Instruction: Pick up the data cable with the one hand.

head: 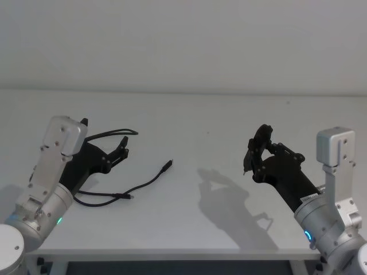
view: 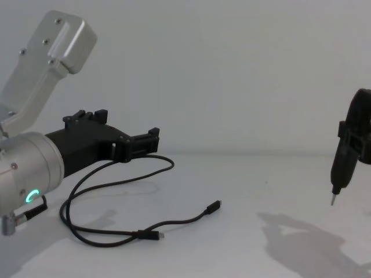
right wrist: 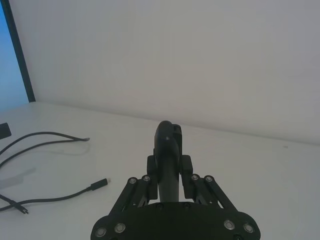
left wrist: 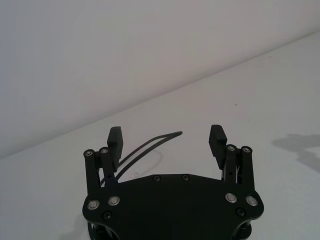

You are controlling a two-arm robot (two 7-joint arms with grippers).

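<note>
The data cable's plug end point(view: 214, 207) should stick out stiffly when the robot lifts it, since the data cable's far loop point(view: 171, 164) curves up above its faint shadow.
The data cable point(head: 146, 183) is a thin black cord lying in loose loops on the left of the white table, with one slim plug point(head: 167, 167) pointing toward the middle. My left gripper point(head: 104, 133), the one hand with the green ring on its silver wrist, hovers open just above the cable's far loop and holds nothing. From the left wrist, two cable strands point(left wrist: 150, 142) run on the table between the spread fingers point(left wrist: 115, 136). The chest view shows the left gripper point(view: 124, 126) above the cable point(view: 116, 180). My right gripper point(head: 256, 153) is shut on a dark pen-shaped tool point(right wrist: 167, 142), raised at the right.
The table's front edge point(head: 172, 251) runs close to me. A plain wall stands behind the table. A dark screen edge point(right wrist: 17, 50) rises at the far left side. The tool's thin tip point(view: 333, 200) hangs above the bare right part of the table.
</note>
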